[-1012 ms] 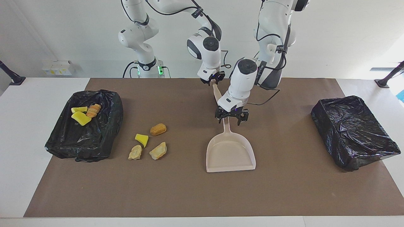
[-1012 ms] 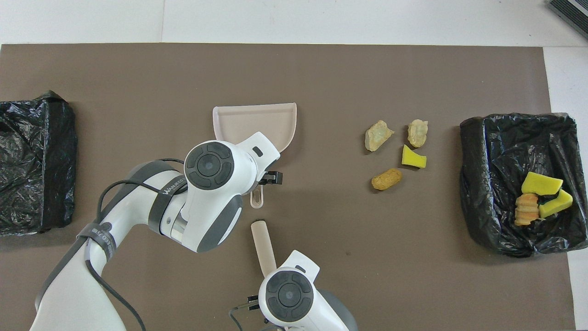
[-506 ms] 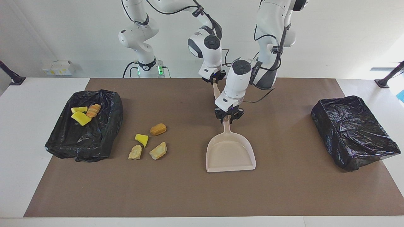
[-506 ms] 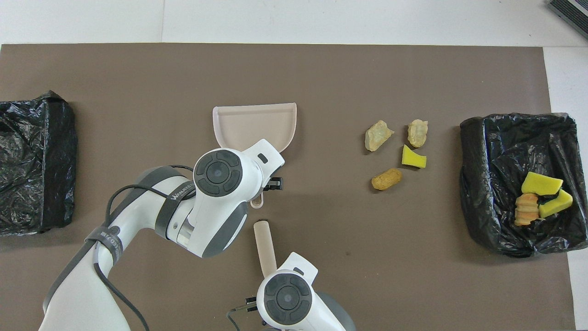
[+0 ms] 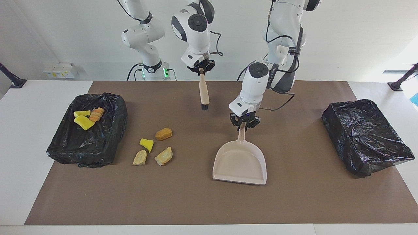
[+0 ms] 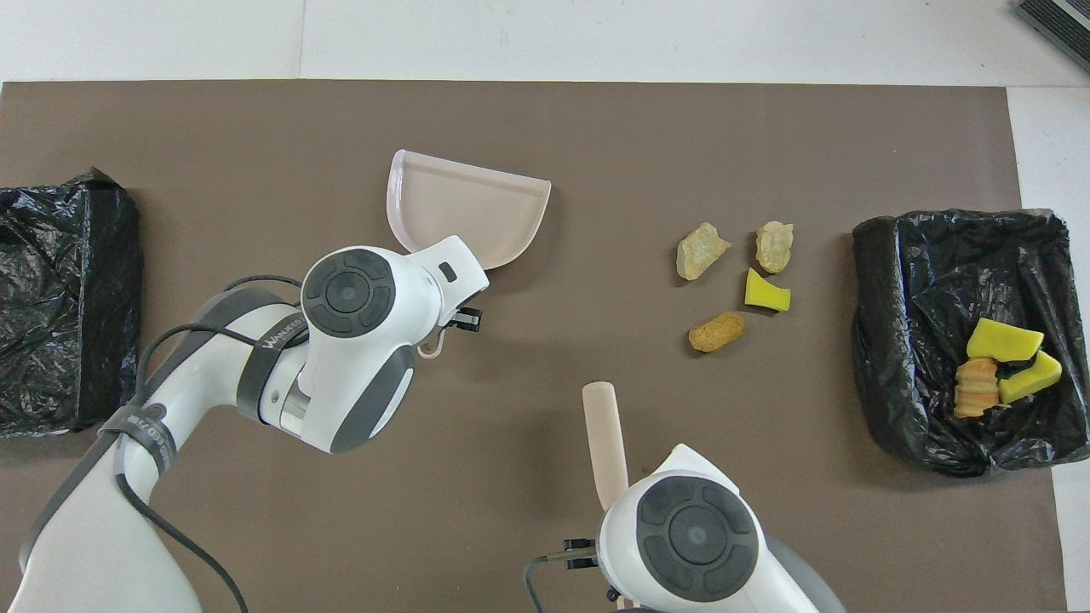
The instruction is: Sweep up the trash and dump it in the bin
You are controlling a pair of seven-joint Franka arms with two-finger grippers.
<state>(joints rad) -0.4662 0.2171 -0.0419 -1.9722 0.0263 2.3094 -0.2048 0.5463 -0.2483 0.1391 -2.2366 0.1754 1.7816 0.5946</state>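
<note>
I should carry the brush to the bin's side (image 6: 820, 264) with my right gripper before I sweep toward the dustpan, because the brush is on the dustpan's side (image 5: 204, 92) of the trash.
Several bits of trash lie on the brown mat beside the black-lined bin (image 5: 98, 147) at the right arm's end: an orange-brown lump (image 5: 163, 133), a yellow wedge (image 5: 147, 144) and two tan chunks (image 5: 140, 157). Three more bits lie inside that bin (image 6: 920, 281). My left gripper (image 5: 244, 125) is shut on the handle of the beige dustpan (image 5: 240, 161), whose mouth faces away from the robots. My right gripper (image 5: 202, 67) is shut on a wooden brush (image 5: 204, 93) that hangs bristles down above the mat. The brush (image 6: 603, 438) shows in the overhead view too.
A second black-lined bin (image 5: 365, 135) stands at the left arm's end of the table, with nothing showing inside. The brown mat (image 5: 294, 202) covers most of the white table. Bare mat lies between the dustpan (image 6: 464, 209) and the loose trash (image 6: 722, 331).
My left gripper closed on the dustpan handle and swung the pan slightly. My right gripper lifted the brush off the mat and carried it up toward the right arm's end.
</note>
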